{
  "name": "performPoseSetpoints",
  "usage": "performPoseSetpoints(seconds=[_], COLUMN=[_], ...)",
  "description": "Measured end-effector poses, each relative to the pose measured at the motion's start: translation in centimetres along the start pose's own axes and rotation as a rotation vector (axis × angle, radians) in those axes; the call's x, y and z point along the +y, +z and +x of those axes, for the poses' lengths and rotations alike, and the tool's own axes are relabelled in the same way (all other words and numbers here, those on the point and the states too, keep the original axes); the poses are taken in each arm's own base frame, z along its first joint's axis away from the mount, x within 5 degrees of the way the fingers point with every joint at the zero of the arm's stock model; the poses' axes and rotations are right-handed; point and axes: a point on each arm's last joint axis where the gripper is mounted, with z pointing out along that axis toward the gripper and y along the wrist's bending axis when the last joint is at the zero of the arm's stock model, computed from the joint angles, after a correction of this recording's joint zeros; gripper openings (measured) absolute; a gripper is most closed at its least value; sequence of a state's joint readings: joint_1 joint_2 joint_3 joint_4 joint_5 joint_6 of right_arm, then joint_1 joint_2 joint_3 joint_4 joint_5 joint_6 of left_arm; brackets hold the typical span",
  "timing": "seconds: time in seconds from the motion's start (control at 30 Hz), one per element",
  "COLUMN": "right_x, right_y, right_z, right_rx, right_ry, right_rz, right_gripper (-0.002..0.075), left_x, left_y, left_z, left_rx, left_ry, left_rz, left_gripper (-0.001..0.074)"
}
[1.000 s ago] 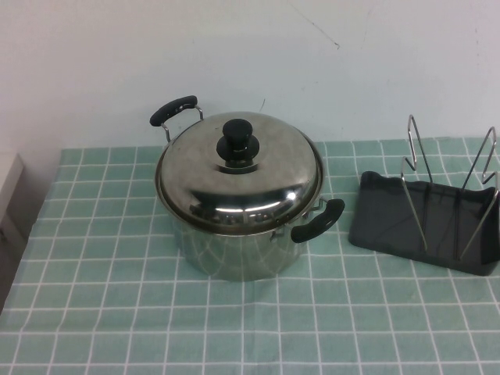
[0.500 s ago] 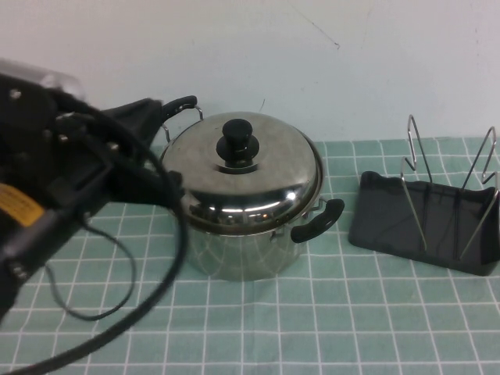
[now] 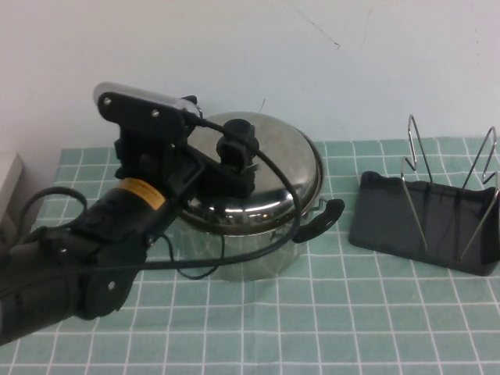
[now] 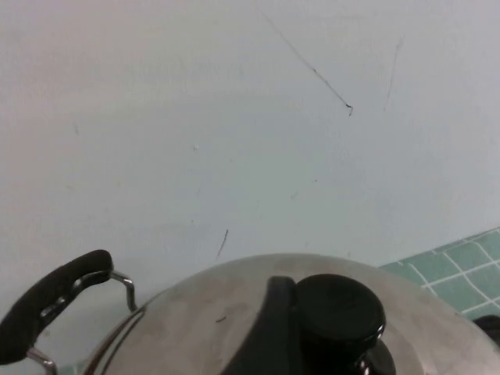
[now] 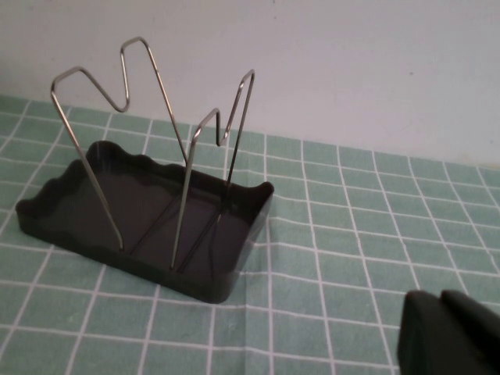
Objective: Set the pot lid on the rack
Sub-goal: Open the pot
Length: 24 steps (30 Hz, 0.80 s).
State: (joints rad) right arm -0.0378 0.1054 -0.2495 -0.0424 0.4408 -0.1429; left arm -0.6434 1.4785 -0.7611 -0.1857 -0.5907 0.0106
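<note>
The pot lid (image 3: 286, 162) will come off right away when I lift its knob, because the pot's rim (image 3: 321, 166) shows past the lid's loose edge.
The pot lid (image 3: 275, 168), shiny steel with a black knob (image 3: 241, 134), sits on the steel pot (image 3: 258, 251) at mid-table. My left gripper (image 3: 234, 160) has reached in from the left and stands open at the knob. In the left wrist view one finger (image 4: 273, 328) lies against the knob (image 4: 340, 312) on the lid (image 4: 195, 332); the other finger is hidden. The rack (image 3: 426, 215), a black tray with silver wire loops, stands empty at the right, and shows in the right wrist view (image 5: 156, 226). My right gripper (image 5: 447, 332) is shut, hovering near the rack, out of the high view.
The pot has two black handles, one at the back left (image 4: 51, 301) and one at the front right (image 3: 319, 221). A green checked cloth (image 3: 375, 312) covers the table. A white wall stands close behind the pot. A cable (image 3: 195, 258) hangs from my left arm.
My left arm has swung in from the left and forward, and its gripper now stands at the lid's knob. The lid, pot and rack have not moved.
</note>
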Motion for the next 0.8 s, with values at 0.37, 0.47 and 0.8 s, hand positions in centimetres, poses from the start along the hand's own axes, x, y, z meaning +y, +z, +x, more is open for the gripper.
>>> performPoseSetpoints(seconds=[0.37,0.47,0.8], right_x=[0.0,0.0,0.0], right_y=[0.0,0.0,0.0], right_z=[0.0,0.0,0.0], right_rx=[0.0,0.0,-0.002], right_ry=[0.0,0.0,0.0], right_rz=[0.0,0.0,0.0], right_gripper=[-0.0003,-0.0003,-0.0003], left_x=[-0.5,-0.4,0.0], left_y=[6.6,7.9,8.9], left_z=[1.2,2.1,3.4], left_rx=[0.076,0.096,0.131], left_ry=[-0.029,-0.033,-0.024], left_rz=[-0.012,-0.018,-0.066], left_gripper=[0.066,0.066,0.0603])
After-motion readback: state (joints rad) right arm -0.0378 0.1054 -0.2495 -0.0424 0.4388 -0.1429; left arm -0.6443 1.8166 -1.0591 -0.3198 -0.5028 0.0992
